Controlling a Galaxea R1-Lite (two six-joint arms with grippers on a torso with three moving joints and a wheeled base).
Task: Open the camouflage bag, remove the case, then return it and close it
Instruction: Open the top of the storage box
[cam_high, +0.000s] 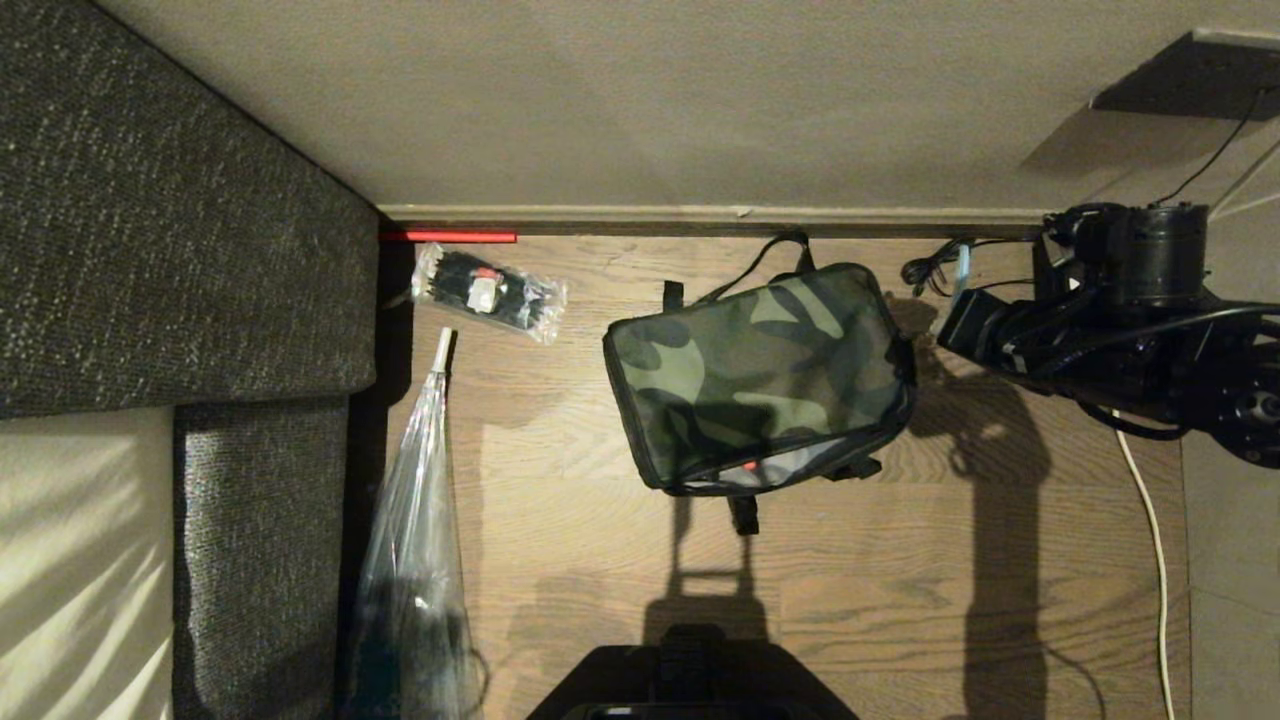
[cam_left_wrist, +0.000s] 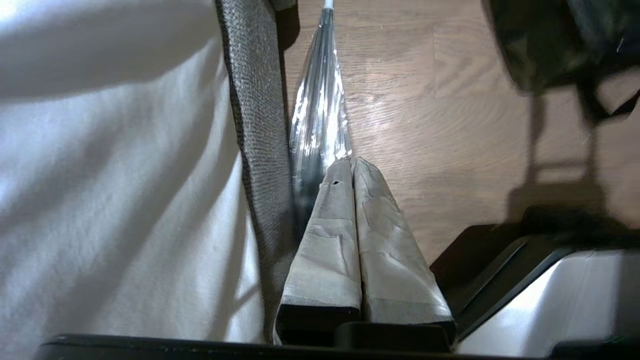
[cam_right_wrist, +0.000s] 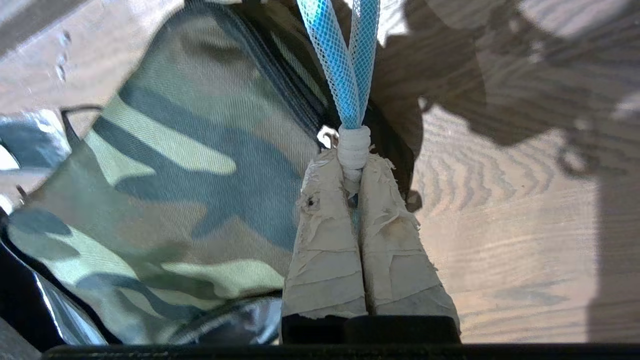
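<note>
I should pull the blue mesh cord (cam_high: 963, 266) back with my right gripper and straighten the bag before I unzip it further, because the camouflage bag's zipper end (cam_high: 885, 338) slants toward the wall.
The camouflage bag (cam_high: 760, 370) lies on the wooden floor, its top green, brown and black. Along its near edge the zipper gapes a little, and a pale grey surface with a small red dot shows in the slit. My right gripper (cam_high: 950, 305) hovers at the bag's far right corner. In the right wrist view this gripper (cam_right_wrist: 354, 167) is shut on the white-wrapped end of a blue mesh cord (cam_right_wrist: 345, 65), right beside the bag (cam_right_wrist: 190, 165) and its black zipper line. My left gripper (cam_left_wrist: 352, 162) is shut on nothing, low beside the grey cushion edge (cam_left_wrist: 255, 125).
A grey sofa (cam_high: 180, 200) fills the left. Beside it lie a long clear plastic umbrella (cam_high: 415, 560) and a clear packet of black items (cam_high: 490, 292). The wall's skirting (cam_high: 700, 218) runs behind the bag. A white cable (cam_high: 1150, 530) trails at the right.
</note>
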